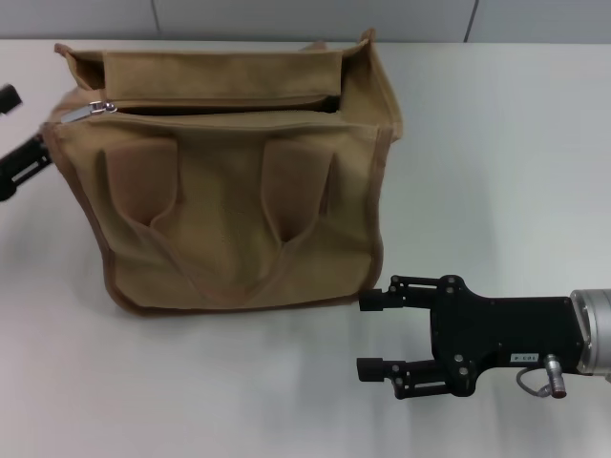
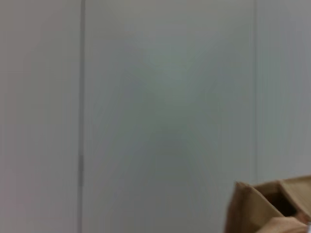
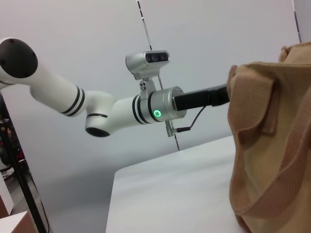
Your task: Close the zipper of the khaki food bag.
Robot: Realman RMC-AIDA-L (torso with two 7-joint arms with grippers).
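Note:
My left gripper should move in and hold the zipper's fabric end (image 1: 65,107) before the pull tab slides, because that end lies loose outside its open fingers.
The khaki food bag (image 1: 239,210) stands on the white table, one handle hanging down the near side. Its zipper (image 1: 220,103) lies open along the top, with a dark gap showing. The silver pull tab (image 1: 89,111) sits at the bag's left end. My left gripper (image 1: 13,129) is open at the far left, just beside that end and level with the tab. My right gripper (image 1: 368,334) is open and empty, low over the table by the bag's near right corner. The bag also shows in the right wrist view (image 3: 272,145) and a corner of it in the left wrist view (image 2: 267,208).
The white table (image 1: 496,143) stretches right of and in front of the bag. A grey wall runs behind it. In the right wrist view the left arm (image 3: 112,109) reaches in behind the bag's far end.

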